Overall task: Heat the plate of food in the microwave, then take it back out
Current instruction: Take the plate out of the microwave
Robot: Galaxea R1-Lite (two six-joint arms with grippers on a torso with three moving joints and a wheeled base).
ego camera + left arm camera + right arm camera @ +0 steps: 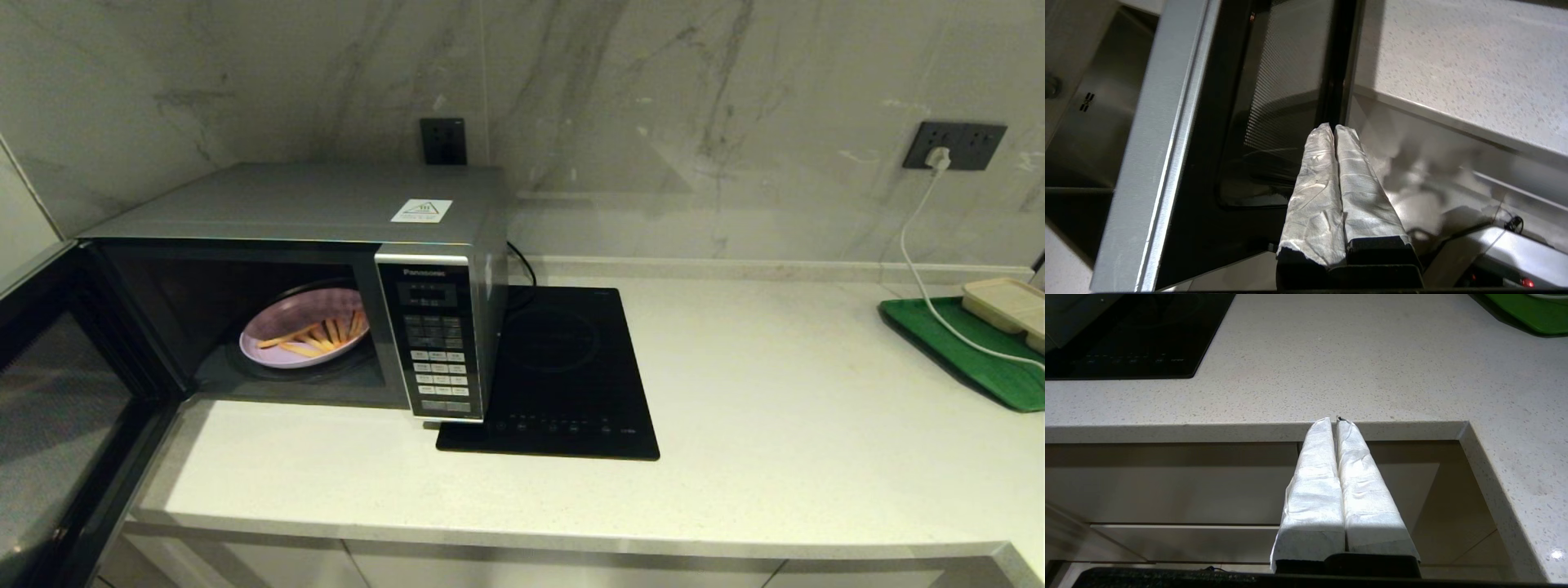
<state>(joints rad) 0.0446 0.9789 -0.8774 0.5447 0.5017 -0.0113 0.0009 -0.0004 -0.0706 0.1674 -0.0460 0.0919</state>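
My left gripper needs to push the door's inner side (64, 421) wider first, because the microwave door's open angle (147, 465) leaves it a narrow way to the lilac plate.
The silver Panasonic microwave (326, 212) stands at the left of the counter with its dark glass door (57, 408) swung wide open toward me. Inside the cavity sits the lilac plate of food (304, 328) with several orange-yellow fries on it. Neither gripper shows in the head view. In the left wrist view my left gripper (1334, 127) is shut and empty, beside the open door (1274, 106) well above the counter. In the right wrist view my right gripper (1333, 419) is shut and empty, above the counter's height, by its front edge.
A flat black induction cooktop (563, 376) lies just right of the microwave. A green tray (971, 351) with a beige compartment tray (1008, 304) sits at the far right, crossed by a white cable (918, 245) from a wall socket. Cabinet fronts (1208, 490) run under the counter.
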